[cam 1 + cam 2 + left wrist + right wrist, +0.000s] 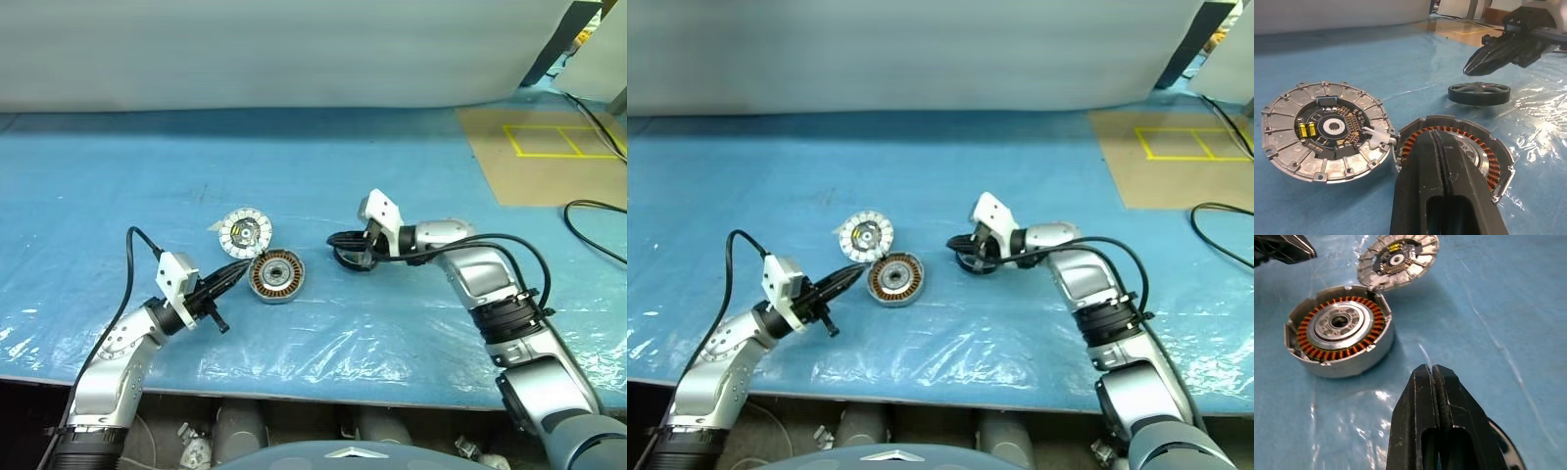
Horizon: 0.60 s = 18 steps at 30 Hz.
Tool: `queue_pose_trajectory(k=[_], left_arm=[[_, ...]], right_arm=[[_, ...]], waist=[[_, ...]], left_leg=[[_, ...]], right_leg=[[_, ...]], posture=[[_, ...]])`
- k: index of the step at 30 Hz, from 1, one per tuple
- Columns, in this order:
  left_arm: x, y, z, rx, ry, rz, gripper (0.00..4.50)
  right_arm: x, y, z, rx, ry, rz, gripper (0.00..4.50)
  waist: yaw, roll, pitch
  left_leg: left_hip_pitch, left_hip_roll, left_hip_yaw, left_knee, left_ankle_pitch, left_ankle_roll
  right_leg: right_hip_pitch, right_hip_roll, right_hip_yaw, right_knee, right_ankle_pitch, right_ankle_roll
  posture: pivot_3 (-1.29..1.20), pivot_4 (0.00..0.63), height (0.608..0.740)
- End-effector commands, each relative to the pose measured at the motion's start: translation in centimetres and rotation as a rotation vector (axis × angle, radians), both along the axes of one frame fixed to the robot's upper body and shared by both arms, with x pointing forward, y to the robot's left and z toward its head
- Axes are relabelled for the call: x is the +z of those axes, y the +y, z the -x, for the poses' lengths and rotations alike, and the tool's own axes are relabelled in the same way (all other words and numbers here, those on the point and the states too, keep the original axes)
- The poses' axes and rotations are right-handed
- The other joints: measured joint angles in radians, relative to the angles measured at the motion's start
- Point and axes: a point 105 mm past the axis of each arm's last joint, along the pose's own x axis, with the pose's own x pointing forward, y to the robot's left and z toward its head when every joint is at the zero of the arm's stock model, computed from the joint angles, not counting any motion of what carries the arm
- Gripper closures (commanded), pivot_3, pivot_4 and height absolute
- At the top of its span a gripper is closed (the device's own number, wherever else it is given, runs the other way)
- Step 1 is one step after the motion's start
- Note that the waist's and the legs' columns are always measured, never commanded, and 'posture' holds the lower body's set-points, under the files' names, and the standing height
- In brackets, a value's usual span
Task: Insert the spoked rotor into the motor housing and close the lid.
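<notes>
Next, my right gripper pulls back and opens above the rotor's middle (1480,86) before gripping, because its closed fingers reach past the spoked rotor (1507,448) toward the motor housing.
The motor housing (277,276), silver-rimmed with copper windings, lies on the blue table. Touching its far left edge is the lid (245,233), ribbed face and dark centre up. The black spoked rotor (1479,93) lies flat on the table to the right of the housing. My right gripper (1471,66) is shut and empty, hovering just above the rotor's near-left edge and pointing left. My left gripper (245,268) is also shut and empty, its tip at the housing's left rim, well above the table.
Crinkled clear plastic film (392,333) covers the near part of the blue table. At the far right a brown board (549,157) marked with yellow tape lies on the table, with black cables (598,211) beside it. A pale wall runs along the back.
</notes>
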Motion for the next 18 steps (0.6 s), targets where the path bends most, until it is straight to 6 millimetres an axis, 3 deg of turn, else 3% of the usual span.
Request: queue_pose_trajectory(k=[1, 6, 9, 14, 18], left_arm=[[0.2, -0.3, 0.2, -0.006, -0.035, -0.012, 4.5], [-0.4, -0.2, 0.2, 0.009, -0.036, -0.02, 4.5], [-0.9, -0.2, 0.2, 0.017, -0.035, -0.019, 4.5], [-1.5, 0.0, 0.5, 0.029, -0.031, -0.01, 4.5], [-1.7, -0.2, 0.5, 0.029, -0.032, -0.007, 4.5]], right_arm=[[0.9, -0.3, -0.3, 0.034, -0.024, 0.05, 4.46], [0.6, -1.1, -0.4, 0.066, 0.017, 0.148, 4.46], [0.9, -1.1, -0.6, 0.09, 0.021, 0.178, 3.9], [1.5, -1.4, -1.3, 0.05, 0.073, 0.188, 2.23], [1.4, -1.9, -1.3, 0.017, 0.124, 0.21, 2.23]], waist=[[0.001, 0.0, 0.0], [0.003, 0.0, 0.0], [0.003, 0.0, 0.0], [0.003, 0.0, 0.0], [0.006, 0.0, 0.0]], left_leg=[[0.0, 0.0, 0.0, 0.0, 0.0, 0.0], [-0.001, 0.0, 0.0, 0.001, 0.0, 0.0], [-0.001, 0.0, 0.0, 0.001, 0.0, 0.001], [0.0, 0.0, 0.0, 0.001, 0.002, 0.004], [-0.001, 0.0, 0.0, 0.002, 0.002, 0.004]], right_leg=[[0.0, 0.0, 0.0, 0.0, 0.0, 0.0], [0.0, 0.0, 0.0, 0.0, 0.0, 0.0], [0.0, 0.0, 0.0, 0.0, 0.0, 0.0], [0.0, 0.0, 0.0, 0.001, 0.0, 0.0], [0.0, 0.0, 0.0, 0.001, 0.0, -0.001]], posture=[[0.0, 0.15, 0.74], [0.0, 0.15, 0.74], [0.0, 0.15, 0.74], [0.0, 0.15, 0.74], [0.0, 0.15, 0.74]])
